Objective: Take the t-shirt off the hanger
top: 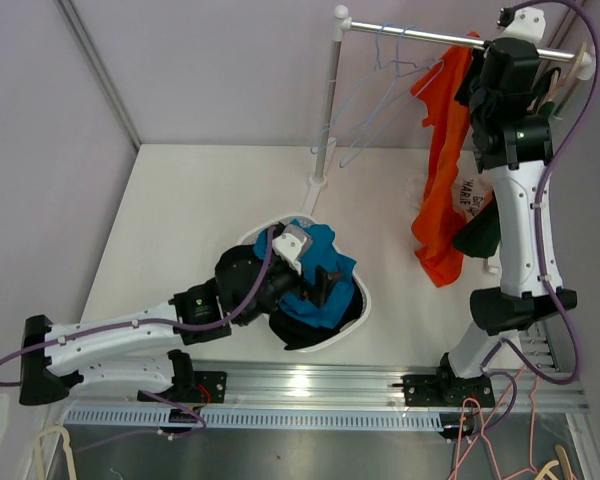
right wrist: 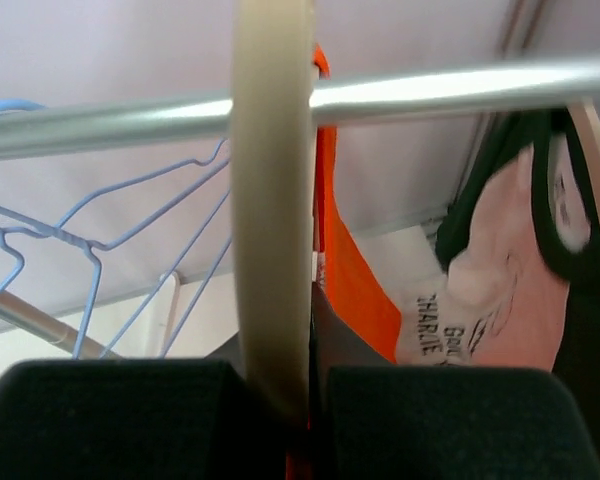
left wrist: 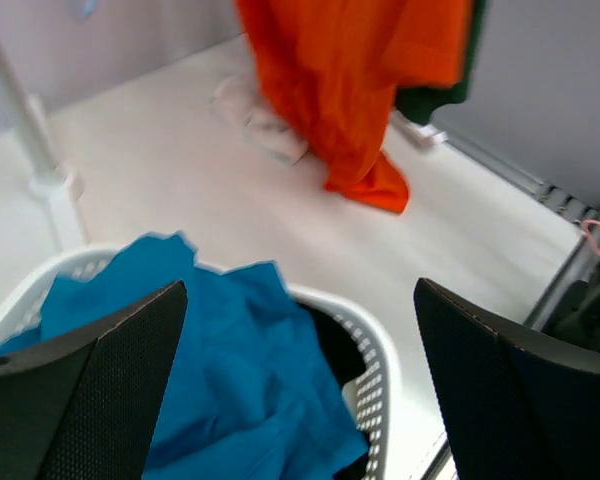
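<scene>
The orange t-shirt point(top: 448, 130) is hanging in loose, narrow folds point(top: 438, 235), so it will slip off the hanger and sag limply when the robot pulls it away.
An orange t-shirt point(top: 445, 150) hangs from the metal rack bar point(top: 430, 38) on a cream hanger. In the right wrist view the hanger's cream hook point(right wrist: 272, 200) loops over the bar point(right wrist: 430, 90), with the orange cloth point(right wrist: 355, 290) just behind it. My right gripper point(right wrist: 310, 400) is shut on the lower part of this hook; in the top view it is up at the bar point(top: 480, 55). My left gripper point(left wrist: 300, 330) is open and empty above a white basket point(left wrist: 380, 350) that holds a blue garment point(left wrist: 220, 370). The orange shirt's hem point(left wrist: 350, 100) shows beyond it.
Empty blue wire hangers point(top: 380, 80) hang on the bar left of the orange shirt. A dark green and pale printed garment point(right wrist: 490, 300) hangs to its right. The rack's white post point(top: 325, 130) stands behind the basket point(top: 355, 320). A metal rail point(top: 310, 385) runs along the near edge.
</scene>
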Robot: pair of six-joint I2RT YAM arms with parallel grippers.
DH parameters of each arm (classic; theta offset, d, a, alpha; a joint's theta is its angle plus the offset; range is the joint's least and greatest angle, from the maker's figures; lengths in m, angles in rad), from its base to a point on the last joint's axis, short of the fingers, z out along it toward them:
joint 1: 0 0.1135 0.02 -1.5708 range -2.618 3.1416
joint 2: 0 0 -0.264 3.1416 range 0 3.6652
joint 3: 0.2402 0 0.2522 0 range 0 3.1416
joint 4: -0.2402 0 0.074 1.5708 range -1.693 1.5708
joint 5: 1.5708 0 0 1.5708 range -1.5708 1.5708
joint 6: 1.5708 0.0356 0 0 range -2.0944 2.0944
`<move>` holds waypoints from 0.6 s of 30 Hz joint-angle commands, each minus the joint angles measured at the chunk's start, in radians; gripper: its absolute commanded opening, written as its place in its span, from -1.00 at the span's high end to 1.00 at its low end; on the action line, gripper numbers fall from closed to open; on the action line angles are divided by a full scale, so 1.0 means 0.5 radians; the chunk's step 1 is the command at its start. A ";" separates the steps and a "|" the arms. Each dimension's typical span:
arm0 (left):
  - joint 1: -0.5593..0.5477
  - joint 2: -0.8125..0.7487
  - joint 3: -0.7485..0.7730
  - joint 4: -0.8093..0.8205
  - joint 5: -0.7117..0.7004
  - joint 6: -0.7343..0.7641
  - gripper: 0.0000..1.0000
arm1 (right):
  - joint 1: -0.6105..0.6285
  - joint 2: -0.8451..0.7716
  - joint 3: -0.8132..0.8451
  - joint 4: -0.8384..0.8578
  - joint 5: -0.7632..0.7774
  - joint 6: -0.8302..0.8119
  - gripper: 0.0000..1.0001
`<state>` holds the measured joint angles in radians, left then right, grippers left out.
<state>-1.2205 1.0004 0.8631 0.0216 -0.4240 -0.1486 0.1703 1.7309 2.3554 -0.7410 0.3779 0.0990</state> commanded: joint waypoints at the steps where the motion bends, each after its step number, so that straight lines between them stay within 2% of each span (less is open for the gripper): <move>1: -0.185 0.067 0.102 0.349 0.050 0.232 -0.99 | 0.144 -0.320 -0.315 0.068 0.431 0.378 1.00; 3: -0.325 0.107 0.099 0.581 0.047 0.395 -0.99 | 0.306 -0.528 -0.522 0.159 0.618 0.507 1.00; 4: -0.363 0.128 0.075 0.643 0.066 0.441 -0.99 | 0.352 -0.593 -0.672 0.178 0.652 0.541 1.00; 6: -0.415 0.174 0.078 0.748 0.115 0.506 -0.99 | 0.481 -0.709 -0.759 0.184 0.671 0.581 1.00; 12: -0.421 0.438 0.142 1.079 0.188 0.570 -0.99 | 0.767 -0.790 -0.778 0.025 0.843 0.661 1.00; 18: -0.421 0.732 0.442 1.049 0.063 0.619 -0.99 | 0.942 -0.823 -0.802 0.010 0.834 0.667 1.00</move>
<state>-1.4292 1.3293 0.9943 0.4572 -0.3656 0.1200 0.6186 1.3338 1.9545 -0.7742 0.7460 0.3939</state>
